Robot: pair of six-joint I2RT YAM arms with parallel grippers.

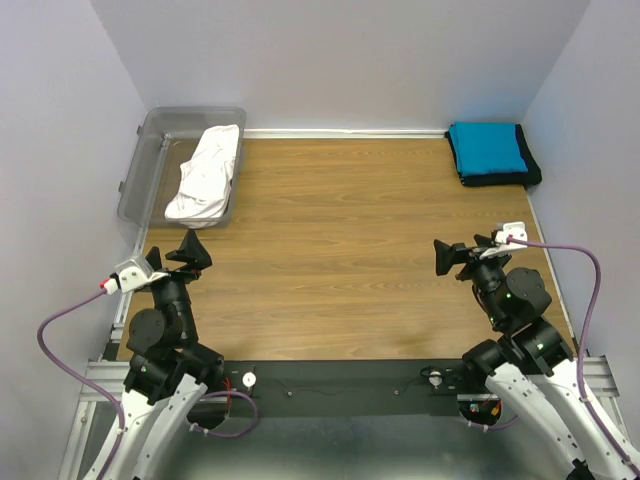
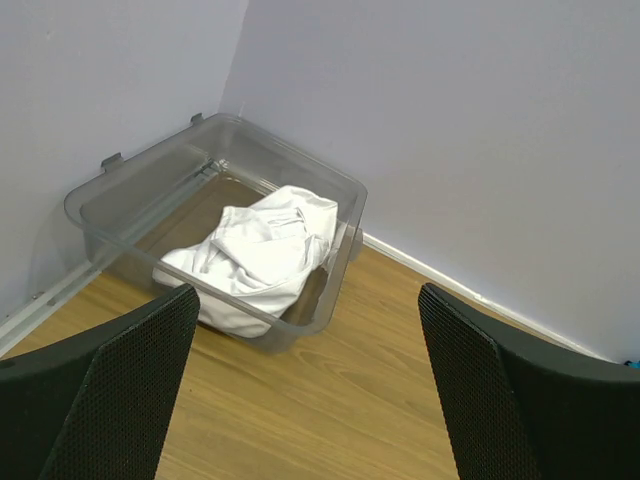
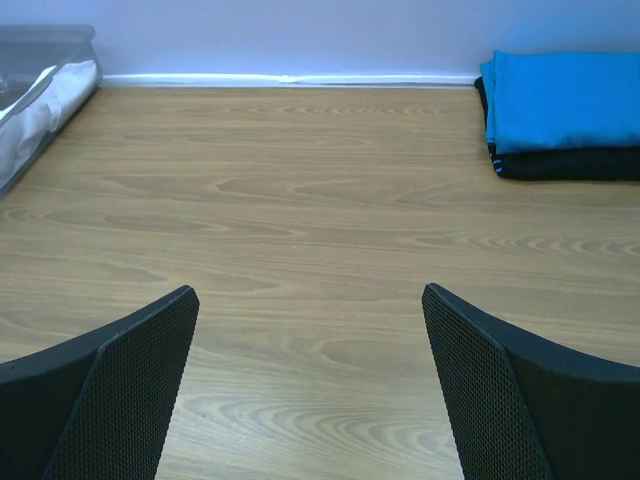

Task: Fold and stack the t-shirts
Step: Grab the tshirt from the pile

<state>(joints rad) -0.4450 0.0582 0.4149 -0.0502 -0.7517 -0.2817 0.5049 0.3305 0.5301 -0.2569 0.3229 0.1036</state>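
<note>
The robot's left gripper should keep going over the bin's near rim and close on the t-shirt's middle folds [image 1: 203,177], with the white t-shirt lying uncovered [image 1: 214,150] in the open bin.
A crumpled white t-shirt [image 1: 207,172] lies in the clear plastic bin [image 1: 150,150] at the back left; it also shows in the left wrist view [image 2: 262,252] and, through the bin wall, in the right wrist view [image 3: 45,105]. A folded bright blue t-shirt [image 1: 487,148] lies on a folded black t-shirt [image 1: 532,172] at the back right, both also in the right wrist view, blue [image 3: 560,98] over black [image 3: 570,163]. My left gripper [image 1: 188,252] is open and empty, just in front of the bin. My right gripper [image 1: 452,258] is open and empty above the bare wood.
The wooden table top [image 1: 340,240] is walled by pale walls at the back and both sides. The bin [image 2: 130,190] fills the back left corner. A black rail with the arm bases runs along the near edge [image 1: 340,380].
</note>
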